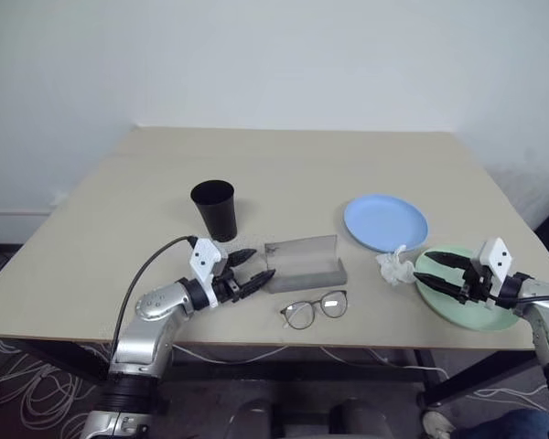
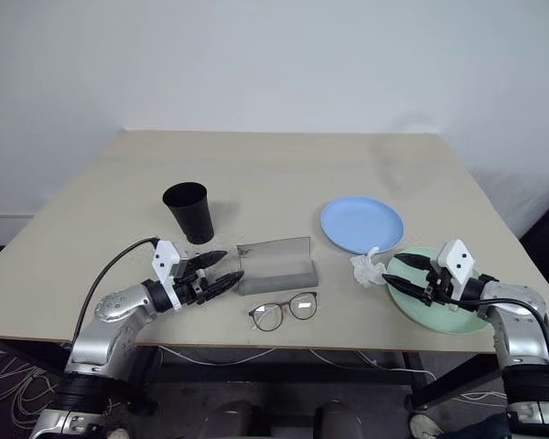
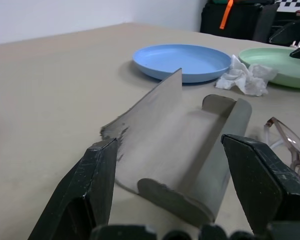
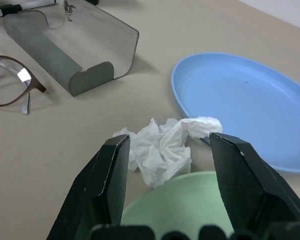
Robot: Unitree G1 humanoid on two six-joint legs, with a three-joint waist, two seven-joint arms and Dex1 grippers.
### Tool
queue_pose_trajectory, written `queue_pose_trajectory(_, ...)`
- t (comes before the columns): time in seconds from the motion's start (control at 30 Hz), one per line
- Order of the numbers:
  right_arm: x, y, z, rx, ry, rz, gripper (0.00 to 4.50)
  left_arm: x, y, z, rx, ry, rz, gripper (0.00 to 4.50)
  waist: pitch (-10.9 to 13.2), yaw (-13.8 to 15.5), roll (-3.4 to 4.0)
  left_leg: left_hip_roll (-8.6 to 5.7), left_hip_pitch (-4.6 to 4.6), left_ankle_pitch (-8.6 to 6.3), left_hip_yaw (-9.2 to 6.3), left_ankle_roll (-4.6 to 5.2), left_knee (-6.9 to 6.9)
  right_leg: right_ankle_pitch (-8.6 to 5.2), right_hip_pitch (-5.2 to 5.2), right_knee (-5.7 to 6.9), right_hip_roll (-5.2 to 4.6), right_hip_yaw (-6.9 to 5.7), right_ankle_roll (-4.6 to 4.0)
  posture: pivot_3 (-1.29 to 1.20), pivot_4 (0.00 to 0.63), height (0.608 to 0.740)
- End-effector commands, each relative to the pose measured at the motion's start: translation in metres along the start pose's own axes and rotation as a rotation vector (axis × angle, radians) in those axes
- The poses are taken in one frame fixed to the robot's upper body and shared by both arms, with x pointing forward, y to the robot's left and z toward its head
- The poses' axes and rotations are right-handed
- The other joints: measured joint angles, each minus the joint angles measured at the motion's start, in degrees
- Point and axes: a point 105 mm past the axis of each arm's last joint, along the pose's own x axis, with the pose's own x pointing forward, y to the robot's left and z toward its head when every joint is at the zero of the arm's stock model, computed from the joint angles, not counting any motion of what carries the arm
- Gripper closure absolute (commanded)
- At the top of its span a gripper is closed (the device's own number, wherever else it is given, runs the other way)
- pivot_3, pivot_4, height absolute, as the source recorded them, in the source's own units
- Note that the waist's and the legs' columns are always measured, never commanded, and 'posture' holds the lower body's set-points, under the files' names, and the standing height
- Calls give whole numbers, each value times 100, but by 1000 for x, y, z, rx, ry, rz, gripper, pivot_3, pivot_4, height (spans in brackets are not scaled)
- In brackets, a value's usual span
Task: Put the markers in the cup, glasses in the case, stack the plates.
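Note:
The glasses (image 1: 315, 310)' clear arm (image 3: 267, 137) lies close behind their rim, so the glasses will stay folded and thin when I pick them up toward the grey case.
The grey case (image 1: 304, 262) lies open near the table's front, its lid standing up. My left gripper (image 1: 261, 263) is open just left of it, fingers pointing at its end. The glasses (image 1: 314, 308) lie folded in front of the case. The black cup (image 1: 215, 208) stands upright behind my left gripper. A marker (image 4: 20, 6) with a white barrel and dark end lies beyond the case in the right wrist view. The light blue plate (image 1: 385, 222) sits to the right, and the mint green plate (image 1: 457, 311) lies near the front right edge. Above the green plate hovers my right gripper (image 1: 422, 267), open.
A crumpled white tissue (image 1: 395, 267) lies between the two plates, touching the green plate's rim, just ahead of my right gripper's fingertips. The table's front edge (image 1: 256, 340) runs close to the glasses and the green plate. A cable trails from my left wrist.

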Motion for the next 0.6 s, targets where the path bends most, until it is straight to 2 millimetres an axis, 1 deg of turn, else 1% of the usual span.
queue_pose_trajectory(0.03,-5,-12,23,-60,-50,-33,1750,4,0,15,49,-45,-3,1032,0,-1,0,1,0,-1,0,1,1,1,0,0,0,0,0,0,0,740)
queue_pose_trajectory(0.3,1,-14,28,-76,-38,-27,1750,4,-4,17,51,-63,1,1032,0,-1,1,3,0,0,-2,3,3,7,-2,0,2,1,-4,0,0,740)
queue_pose_trajectory(0.43,-1,-13,27,-78,-14,-41,1750,1,-6,15,53,-45,-11,1032,-1,4,2,3,-2,0,0,3,2,7,-4,0,0,1,-4,0,0,740)
queue_pose_trajectory(0.6,-3,-8,29,-18,-1,-67,1750,-2,-5,17,50,-42,-11,1032,-1,3,3,3,-2,-1,-1,3,3,7,-4,0,-2,1,-4,0,0,740)
